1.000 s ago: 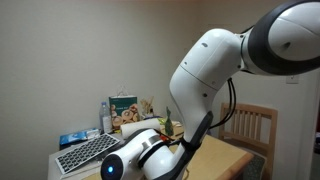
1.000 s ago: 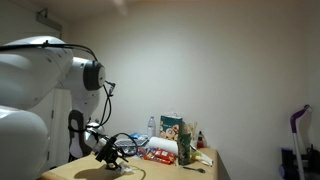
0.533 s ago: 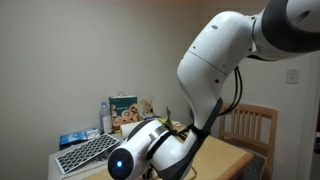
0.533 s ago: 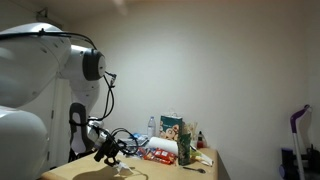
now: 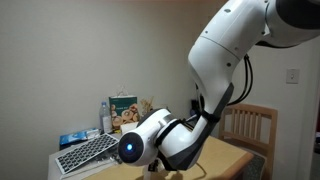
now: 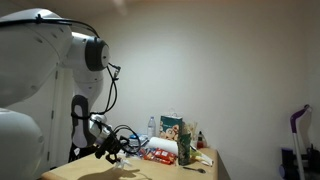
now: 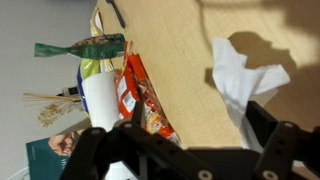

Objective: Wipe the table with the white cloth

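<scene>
My gripper is tilted toward the snack packets, and the white cloth (image 7: pixel 238 92) is next to one finger. Next, I swing my gripper upright over the white cloth (image 7: pixel 235 75) before I grab it.
The white cloth (image 7: pixel 240 72) lies crumpled on the wooden table (image 7: pixel 170 40), seen in the wrist view at the right. My gripper (image 7: pixel 196 132) hangs above the table with its jaws wide apart and nothing between them. One dark fingertip (image 7: pixel 266 118) overlaps the cloth's lower edge in the picture; the other (image 7: pixel 128 132) is over the snack packets. In an exterior view the gripper (image 6: pixel 114 149) is a little above the table (image 6: pixel 160 170). In one exterior view the cloth is plain to see, white beneath the gripper.
Clutter crowds one end of the table: red snack packets (image 7: pixel 136 95), a white bottle (image 7: pixel 100 100), a green wrapper (image 7: pixel 80 47) and a printed box (image 5: pixel 125 108). A keyboard (image 5: pixel 86 152) lies near the edge. A wooden chair (image 5: pixel 250 125) stands behind the table.
The jaws have opened and let go of the cloth. The arm and wrist have lifted away from the table, leaving the cloth lying there.
</scene>
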